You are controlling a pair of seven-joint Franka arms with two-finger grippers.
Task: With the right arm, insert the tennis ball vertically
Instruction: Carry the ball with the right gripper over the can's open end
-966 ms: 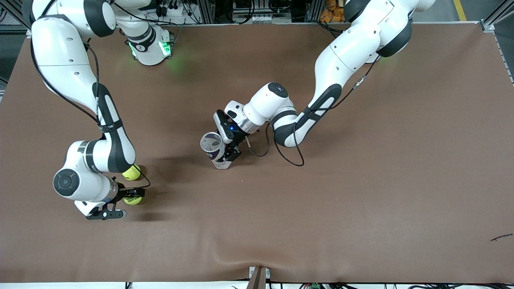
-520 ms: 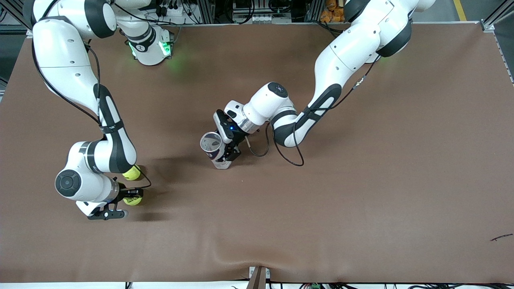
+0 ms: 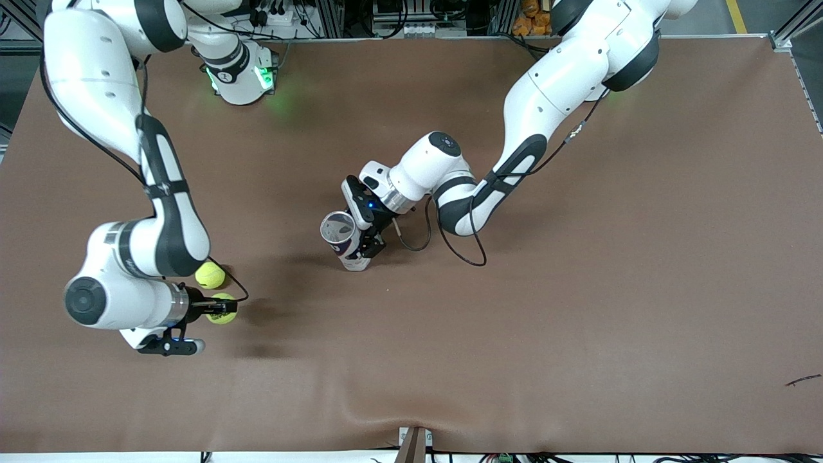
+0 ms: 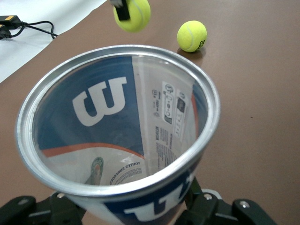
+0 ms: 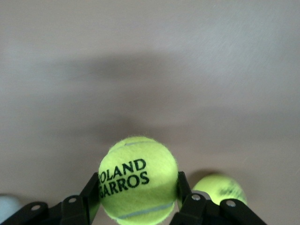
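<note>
My right gripper is holding the tennis ball [image 5: 138, 152] so that it sticks out past the fingers, and the can's opening [image 3: 337, 227] faces up. I should keep carrying the ball until it sits there.
My right gripper [image 3: 222, 309] is shut on a yellow tennis ball [image 3: 224, 308] printed "ROLAND GARROS" [image 5: 138, 180], held a little above the brown table toward the right arm's end. A second tennis ball [image 3: 209, 275] [image 5: 220, 187] lies on the table beside it, farther from the front camera. In the middle of the table an open Wilson ball can [image 3: 344, 241] stands nearly upright with its mouth up, and my left gripper [image 3: 368, 248] is shut on its lower body. The left wrist view looks into the empty can [image 4: 101, 101], with the held ball [image 4: 133, 14] and the loose ball [image 4: 191, 35] past its rim.
A black cable [image 3: 450, 247] loops on the table under the left arm's wrist. A small dark mark [image 3: 802, 381] lies near the table's edge on the left arm's side, close to the front camera. A white surface with a cable [image 4: 28, 28] borders the brown mat.
The right gripper shut on the tennis ball and has lifted it off the table, shifting slightly toward the can. The left arm and the can have not moved.
</note>
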